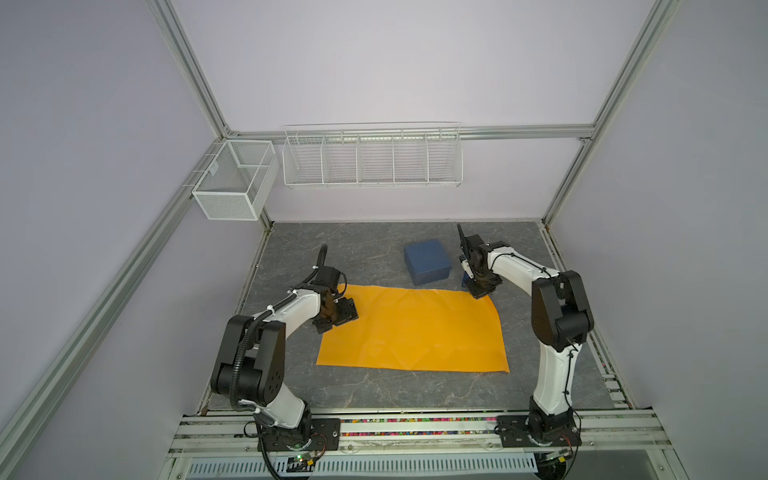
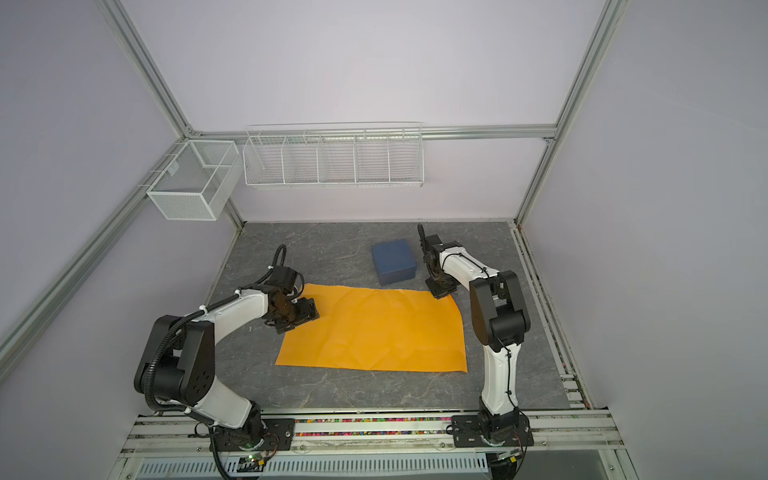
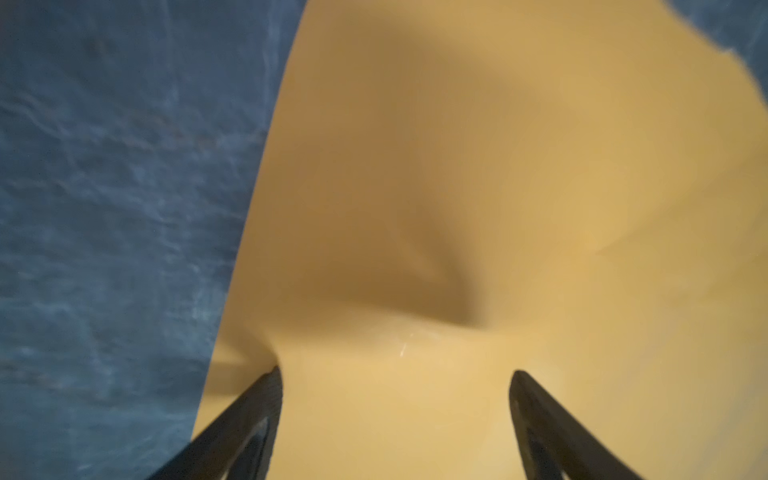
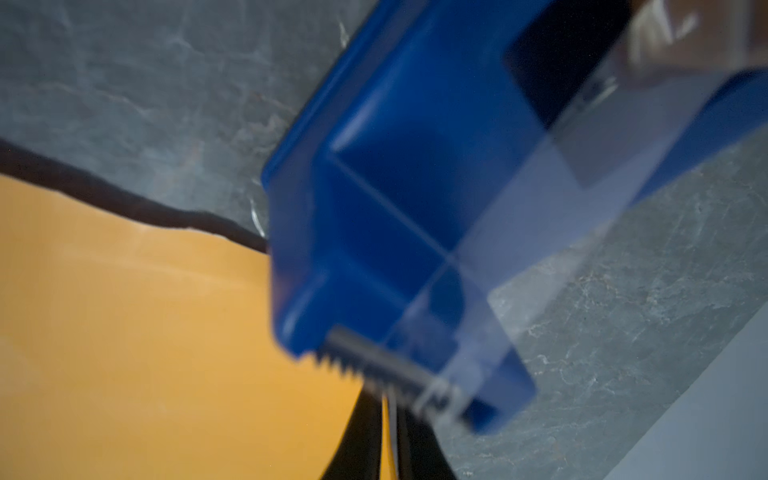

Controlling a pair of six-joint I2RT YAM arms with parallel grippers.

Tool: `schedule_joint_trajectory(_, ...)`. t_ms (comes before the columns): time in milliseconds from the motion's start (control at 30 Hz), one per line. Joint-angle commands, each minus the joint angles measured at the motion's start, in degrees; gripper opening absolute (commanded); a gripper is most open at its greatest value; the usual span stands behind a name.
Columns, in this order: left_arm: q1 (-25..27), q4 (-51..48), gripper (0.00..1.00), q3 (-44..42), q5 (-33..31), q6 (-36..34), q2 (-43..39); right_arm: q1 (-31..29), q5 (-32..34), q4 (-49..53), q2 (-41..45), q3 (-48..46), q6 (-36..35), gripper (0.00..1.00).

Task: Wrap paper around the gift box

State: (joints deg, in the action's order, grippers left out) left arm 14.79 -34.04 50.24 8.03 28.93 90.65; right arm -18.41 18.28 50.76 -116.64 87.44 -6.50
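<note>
The tape dispenser's cutter (image 4: 380, 365) is too close to the orange paper's corner in my right gripper, so I should pull that corner (image 4: 389, 428) back toward me, clear of the tape dispenser.
The orange paper (image 1: 415, 332) (image 2: 374, 332) lies flat in the middle of the grey table, slightly creased. Just beyond its far edge sits the navy gift box (image 1: 428, 264) (image 2: 393, 261), lid on, clear of both arms. My left gripper (image 1: 351, 311) (image 3: 395, 372) stands open over the paper's far left corner, and the paper (image 3: 457, 208) buckles in front of its fingers. At the far right corner my right gripper (image 1: 478, 293) (image 4: 386, 399) is nearly shut, with the orange paper lying below its fingers. That corner is hidden beneath it in both top views.
A bright blue tape dispenser (image 4: 395, 187) (image 1: 464, 279) stands right beside the right gripper, its toothed cutter at the fingertips. Two white wire baskets (image 1: 235, 178) (image 1: 372, 160) hang on the walls, one at the back and one on the left. Aluminium frame posts edge the table.
</note>
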Motion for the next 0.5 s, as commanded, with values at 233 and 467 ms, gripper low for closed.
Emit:
schedule_joint_trajectory(233,3.69,-1.88,0.85,-7.92,2.51,6.14,-8.83,0.50,-2.97,0.73,-0.15,-1.04,0.54,0.12)
schedule_joint_trajectory(467,7.15,-1.91,0.85,-13.01,2.54,10.60,-13.72,0.50,-2.99,0.80,3.40,-5.82,2.78,0.13)
